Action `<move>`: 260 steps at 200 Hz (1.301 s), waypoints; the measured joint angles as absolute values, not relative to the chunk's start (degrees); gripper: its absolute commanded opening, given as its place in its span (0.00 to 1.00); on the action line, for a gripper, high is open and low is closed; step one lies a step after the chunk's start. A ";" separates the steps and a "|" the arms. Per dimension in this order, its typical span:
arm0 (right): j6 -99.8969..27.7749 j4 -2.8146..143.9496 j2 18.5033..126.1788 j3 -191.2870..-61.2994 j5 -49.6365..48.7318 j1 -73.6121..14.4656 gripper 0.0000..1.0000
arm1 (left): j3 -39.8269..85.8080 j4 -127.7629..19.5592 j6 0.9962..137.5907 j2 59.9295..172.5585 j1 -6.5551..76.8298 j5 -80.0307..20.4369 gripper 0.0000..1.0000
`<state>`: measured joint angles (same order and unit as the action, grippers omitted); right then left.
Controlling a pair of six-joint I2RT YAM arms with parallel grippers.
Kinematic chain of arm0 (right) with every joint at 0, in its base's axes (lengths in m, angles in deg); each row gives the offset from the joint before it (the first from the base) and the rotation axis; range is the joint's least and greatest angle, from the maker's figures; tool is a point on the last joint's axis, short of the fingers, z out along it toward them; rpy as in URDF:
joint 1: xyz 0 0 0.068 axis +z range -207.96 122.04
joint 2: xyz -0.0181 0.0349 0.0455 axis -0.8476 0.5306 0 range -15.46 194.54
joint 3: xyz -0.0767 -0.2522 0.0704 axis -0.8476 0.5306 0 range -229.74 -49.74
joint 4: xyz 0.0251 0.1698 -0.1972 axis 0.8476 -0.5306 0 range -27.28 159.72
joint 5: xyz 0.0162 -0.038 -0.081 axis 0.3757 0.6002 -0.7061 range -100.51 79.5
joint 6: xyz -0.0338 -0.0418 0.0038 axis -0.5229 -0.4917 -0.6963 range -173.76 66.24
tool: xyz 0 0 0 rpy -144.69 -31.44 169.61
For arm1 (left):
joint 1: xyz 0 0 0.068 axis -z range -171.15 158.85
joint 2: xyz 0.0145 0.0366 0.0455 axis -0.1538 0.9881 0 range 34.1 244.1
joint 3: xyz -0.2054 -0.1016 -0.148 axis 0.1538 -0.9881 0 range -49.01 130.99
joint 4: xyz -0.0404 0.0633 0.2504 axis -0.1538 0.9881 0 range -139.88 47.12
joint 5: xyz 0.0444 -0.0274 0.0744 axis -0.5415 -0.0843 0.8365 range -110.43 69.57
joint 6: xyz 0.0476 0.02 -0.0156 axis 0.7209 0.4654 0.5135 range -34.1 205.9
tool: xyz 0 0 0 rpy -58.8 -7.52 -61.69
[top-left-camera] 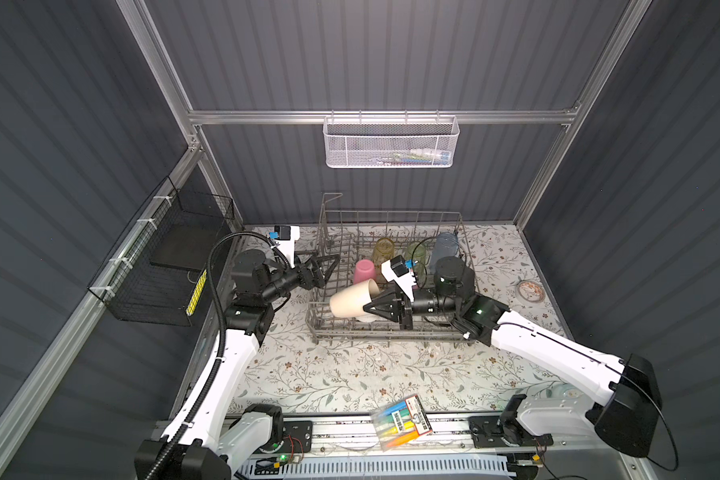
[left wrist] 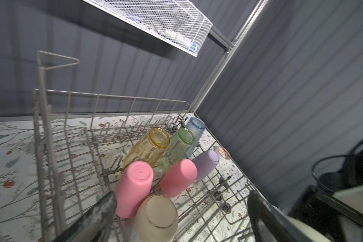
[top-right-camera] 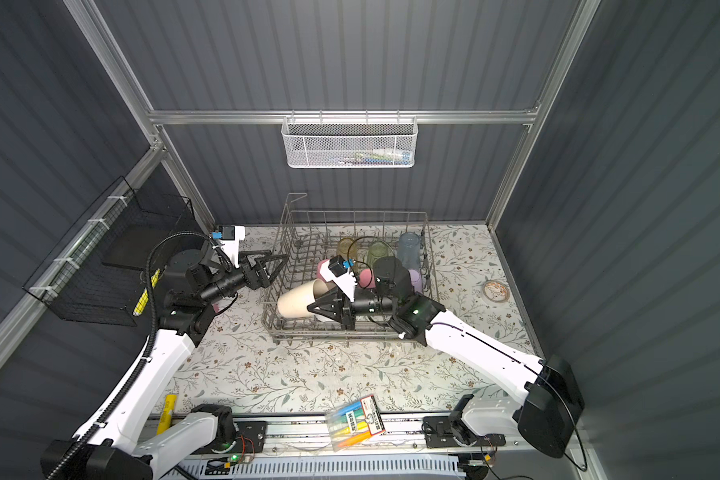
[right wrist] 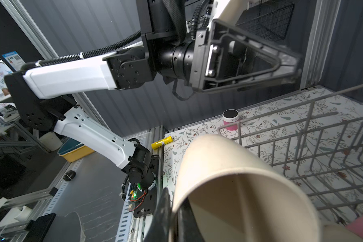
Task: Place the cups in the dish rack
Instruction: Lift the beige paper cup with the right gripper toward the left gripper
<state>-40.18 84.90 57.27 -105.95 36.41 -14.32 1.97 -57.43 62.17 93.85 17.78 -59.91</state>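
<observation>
My right gripper is holding the tumbler's rim (top-right-camera: 323, 291), and the beige tumbler's base points free toward my left gripper. My left gripper goes on to that base (top-right-camera: 285, 304) before it closes there.
The grey wire dish rack (top-left-camera: 391, 214) (top-right-camera: 350, 214) stands at the back of the table. My right gripper (top-left-camera: 368, 308) (right wrist: 172, 201) is shut on the rim of a beige tumbler (top-left-camera: 352, 305) (right wrist: 228, 163). One finger is inside the rim and one outside, and the tumbler lies sideways over the rack's front left. My left gripper (top-left-camera: 333, 259) (left wrist: 181, 196) stands open and holds nothing at the rack's left wall. Upside down in the rack (left wrist: 113, 98) are two pink tumblers (left wrist: 134, 188) (left wrist: 178, 178), a lilac one (left wrist: 206, 164), amber (left wrist: 149, 146) and green (left wrist: 179, 144) glasses, a blue tumbler (left wrist: 194, 130) and a cream mug (left wrist: 157, 218).
A white mesh basket (top-left-camera: 391, 143) hangs on the back rail and a black wire basket (top-left-camera: 163, 266) on the left wall. A marker pack (top-left-camera: 402, 422) lies at the front edge. A small round dish (top-left-camera: 528, 291) sits right of the rack. A short pink pot (right wrist: 231, 120) stands left of it.
</observation>
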 measured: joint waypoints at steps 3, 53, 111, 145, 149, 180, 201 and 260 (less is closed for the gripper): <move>-38.95 86.12 57.07 -105.38 36.96 -14.89 0.00 | 1.71 -58.15 61.78 93.85 17.78 -60.70 0.98; -18.84 109.29 57.20 -97.62 43.21 -24.15 0.00 | -0.56 -69.74 56.21 95.40 17.99 -70.16 0.98; 0.63 132.57 64.85 -96.66 47.08 -26.60 0.00 | -0.41 -71.79 56.40 98.74 23.77 -75.04 0.98; 7.19 140.61 68.33 -96.66 47.73 -27.45 0.00 | -0.30 -70.88 58.09 100.01 26.69 -75.93 0.98; 7.58 141.18 68.42 -96.66 47.80 -27.54 0.00 | -0.30 -70.77 58.26 100.16 26.83 -76.02 0.97; 9.74 143.89 68.68 -96.66 47.91 -27.85 0.00 | 0.03 -70.55 58.50 100.95 27.26 -77.05 0.95; 10.51 144.85 69.16 -96.66 48.02 -27.94 0.00 | 0.24 -70.90 58.46 101.30 27.48 -77.53 0.88; 13.20 148.33 72.20 -96.66 48.21 -27.91 0.00 | 0.55 -71.40 58.46 102.92 27.68 -78.01 0.88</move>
<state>13.20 148.33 72.20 -96.66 48.21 -27.91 0.55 -71.40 58.46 102.92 27.68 -78.01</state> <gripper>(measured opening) 0.071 0.879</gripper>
